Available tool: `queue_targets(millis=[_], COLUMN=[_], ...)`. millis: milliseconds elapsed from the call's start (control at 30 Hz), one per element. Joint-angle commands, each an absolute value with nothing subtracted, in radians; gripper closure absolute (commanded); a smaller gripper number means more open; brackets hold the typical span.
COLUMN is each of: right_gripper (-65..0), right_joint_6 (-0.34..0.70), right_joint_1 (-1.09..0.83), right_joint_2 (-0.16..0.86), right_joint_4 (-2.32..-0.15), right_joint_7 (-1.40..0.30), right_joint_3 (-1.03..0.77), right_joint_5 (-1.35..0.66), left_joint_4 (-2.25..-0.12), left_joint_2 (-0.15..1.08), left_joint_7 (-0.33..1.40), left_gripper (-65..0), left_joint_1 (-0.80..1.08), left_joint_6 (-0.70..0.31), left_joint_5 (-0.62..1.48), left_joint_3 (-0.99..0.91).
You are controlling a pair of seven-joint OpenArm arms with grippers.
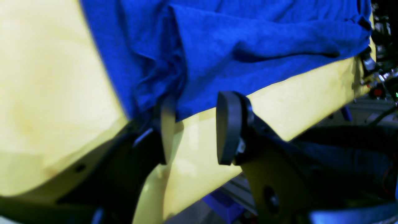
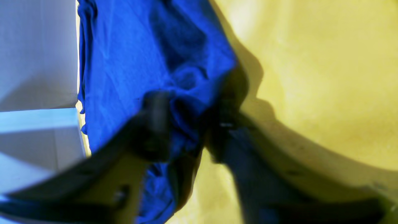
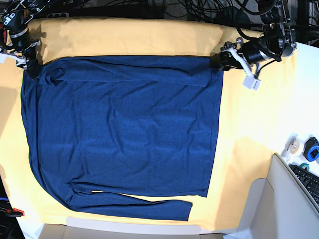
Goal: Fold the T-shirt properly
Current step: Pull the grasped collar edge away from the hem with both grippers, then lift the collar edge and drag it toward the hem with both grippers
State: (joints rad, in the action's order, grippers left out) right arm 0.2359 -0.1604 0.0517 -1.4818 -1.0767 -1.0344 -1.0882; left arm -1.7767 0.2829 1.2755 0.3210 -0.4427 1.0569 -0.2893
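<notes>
The T-shirt's bunched corner (image 1: 144,101) is next to one finger of the robot's open left gripper, so next the left gripper moves over the T-shirt's edge (image 1: 197,106) and closes on it.
The dark blue T-shirt (image 3: 124,129) lies spread flat on the pale yellow cloth (image 3: 249,129), with one sleeve folded across its far edge and another along the near edge. My right gripper (image 3: 31,67) is at the shirt's far left corner. In the right wrist view its blurred fingers (image 2: 155,124) press a bunched fold of the T-shirt (image 2: 124,62) between them. My left gripper (image 3: 215,62) is at the far right corner. In the left wrist view its jaws stand apart (image 1: 197,124), with the T-shirt (image 1: 248,37) edge bunched by one finger (image 1: 168,130) and yellow cloth showing in the gap.
Cables and arm bases crowd the table's far edge. A white panel (image 3: 259,209) and a keyboard (image 3: 310,185) sit at the near right, with tape rolls (image 3: 312,149) beside them. A small red object (image 3: 15,212) lies at the near left.
</notes>
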Motion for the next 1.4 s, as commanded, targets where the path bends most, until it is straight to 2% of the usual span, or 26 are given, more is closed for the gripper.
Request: queue_targets(millis=[0,33,67,233,500,767,1067,1100,1167,1233,1267,1367], right_gripper=[-6.7,-1.8,0.0,0.0,0.0,0.0,0.0,0.0,0.0,0.0,0.0,0.0], right_joint_6=[0.231,0.231,0.231,0.231,0.231,0.231,0.231,0.231,0.231,0.231,0.231,0.231], right_joint_1=[-0.163,-0.163,-0.163,-0.163,-0.163,-0.168,-0.17,-0.171,-0.171,-0.173,-0.173,-0.176], right_joint_2=[0.059,0.059,0.061,0.058,0.053,0.054,0.054,0.054,0.054,0.054,0.054,0.059], right_joint_4=[-1.489,-1.489,-1.489,-1.489,-1.489,-1.489,-1.489,-1.489,-1.489,-1.489,-1.489,-1.494], right_joint_7=[-1.081,-1.082,-1.082,-1.098,-1.098,-1.098,-1.098,-1.098,-1.098,-1.115,-1.127,-1.167], right_joint_3=[-1.032,-1.032,-1.024,-0.992,-0.99,-0.99,-0.99,-0.99,-0.99,-0.99,-0.99,-0.99], right_joint_5=[-1.092,-1.084,-1.072,-1.012,-1.012,-1.012,-1.012,-1.012,-1.012,-1.01,-1.01,-1.01], left_joint_4=[-1.794,-1.794,-1.794,-1.779,-1.629,-1.624,-1.624,-1.624,-1.624,-1.624,-1.624,-1.63], left_joint_2=[0.297,0.297,0.297,0.295,0.277,0.252,0.216,0.216,0.216,0.216,0.216,0.217], left_joint_7=[1.265,1.265,1.267,1.314,1.346,1.343,1.343,1.34,1.339,1.339,1.34,1.346], left_gripper=[-22.0,-22.0,-22.1,-22.4,-22.5,-22.5,-21.9,-20.9,-14.1,-2.0,0.0,-0.7], left_joint_1=[0.315,0.315,0.315,0.314,0.265,0.263,0.262,0.255,0.248,0.248,0.246,0.245], left_joint_6=[-0.447,-0.446,-0.446,-0.444,-0.447,-0.449,-0.449,-0.449,-0.45,-0.45,-0.45,-0.45], left_joint_5=[1.075,1.075,1.075,1.069,1.075,1.078,1.078,1.078,1.078,1.078,1.078,1.078], left_joint_3=[-0.321,-0.343,-0.367,-0.412,-0.401,-0.306,-0.28,-0.274,-0.269,-0.269,-0.268,-0.269])
